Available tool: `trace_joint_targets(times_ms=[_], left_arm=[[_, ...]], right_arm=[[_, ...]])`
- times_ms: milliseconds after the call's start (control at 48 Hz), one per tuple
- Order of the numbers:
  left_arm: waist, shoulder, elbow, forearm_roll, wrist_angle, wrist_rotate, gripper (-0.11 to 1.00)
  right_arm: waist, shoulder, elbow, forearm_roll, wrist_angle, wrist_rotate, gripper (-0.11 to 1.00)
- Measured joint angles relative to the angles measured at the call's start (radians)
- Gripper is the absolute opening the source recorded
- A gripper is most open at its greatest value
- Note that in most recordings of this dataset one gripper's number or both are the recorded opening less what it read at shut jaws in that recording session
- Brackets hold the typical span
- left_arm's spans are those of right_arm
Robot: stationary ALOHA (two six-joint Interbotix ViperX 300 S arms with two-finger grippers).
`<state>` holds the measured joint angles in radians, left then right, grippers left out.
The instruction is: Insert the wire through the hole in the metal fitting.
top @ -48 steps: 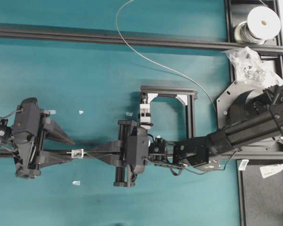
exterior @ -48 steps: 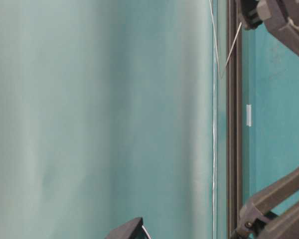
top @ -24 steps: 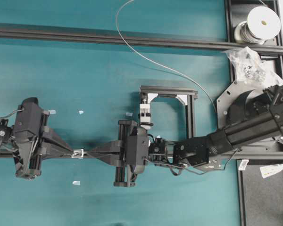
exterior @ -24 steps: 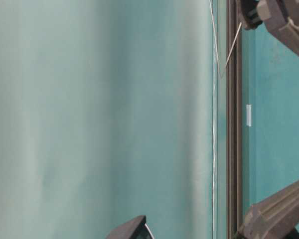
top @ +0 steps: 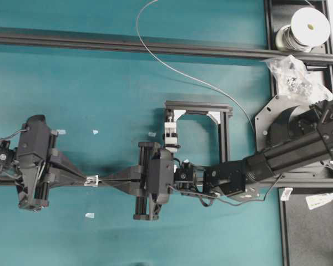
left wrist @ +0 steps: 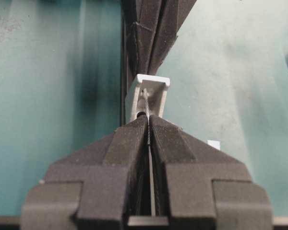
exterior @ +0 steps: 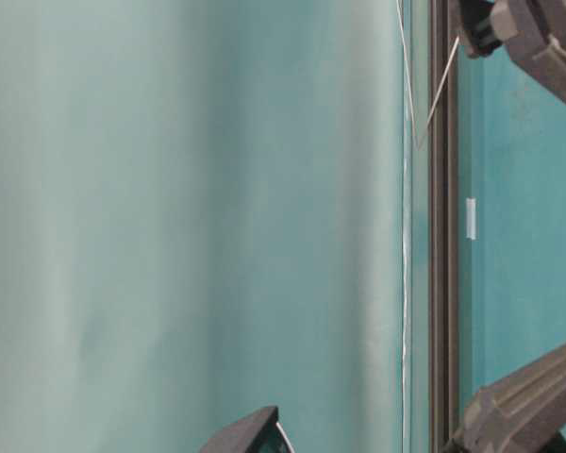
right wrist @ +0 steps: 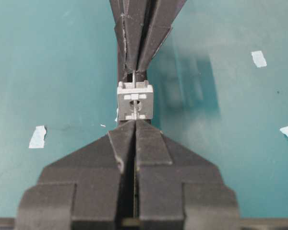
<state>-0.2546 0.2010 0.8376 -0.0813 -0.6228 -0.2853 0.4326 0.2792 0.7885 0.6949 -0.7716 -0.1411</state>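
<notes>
My two grippers are both pinching the wire [right wrist: 135, 113] next to the metal fitting, so next my right gripper opens before my left gripper pulls the wire further through.
The small silver metal fitting [top: 91, 180] sits on a dark rail between my two grippers. The wire [top: 177, 71] trails from a white spool [top: 309, 25] and curves down behind the right arm. My right gripper [top: 101, 180] is shut on the wire just right of the fitting. In the right wrist view, the fitting [right wrist: 135, 100] faces me with its dark hole, and the wire [right wrist: 134, 76] comes out its far side. My left gripper [left wrist: 148, 120] is shut on that wire [left wrist: 151, 191] directly against the fitting [left wrist: 149, 91].
A white clamp block [top: 171, 136] stands inside a black frame [top: 198, 105] behind the right gripper. A bag of small parts [top: 291, 72] lies at the right. White tape scraps [top: 89, 215] dot the teal mat. A long black rail [top: 155, 47] crosses the back.
A second ago my left gripper's fingers stood spread round the fitting's left side; they have since closed on the wire there. The right gripper has stayed put.
</notes>
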Motion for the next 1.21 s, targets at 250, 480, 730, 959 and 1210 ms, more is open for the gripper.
trace_joint_targets(times_ms=[250,480,730,959,1210], left_arm=[[-0.002,-0.002,0.0,0.0,0.0,-0.002,-0.1],[-0.005,-0.005,0.0,0.0,0.011,0.0,-0.1],[-0.006,-0.058,0.023,0.0,0.089,-0.002,-0.1],[-0.011,-0.124,0.064,0.003,0.155,0.0,-0.1],[-0.021,-0.224,0.132,0.003,0.238,0.003,-0.1]], right_arm=[[-0.002,-0.002,-0.002,0.0,0.003,0.0,0.22],[-0.003,-0.002,-0.002,-0.002,0.011,0.0,0.87],[-0.003,-0.017,0.0,-0.002,0.029,-0.002,0.9],[-0.003,-0.025,0.006,0.0,0.037,-0.008,0.9],[-0.003,-0.025,0.006,-0.002,0.041,-0.008,0.9]])
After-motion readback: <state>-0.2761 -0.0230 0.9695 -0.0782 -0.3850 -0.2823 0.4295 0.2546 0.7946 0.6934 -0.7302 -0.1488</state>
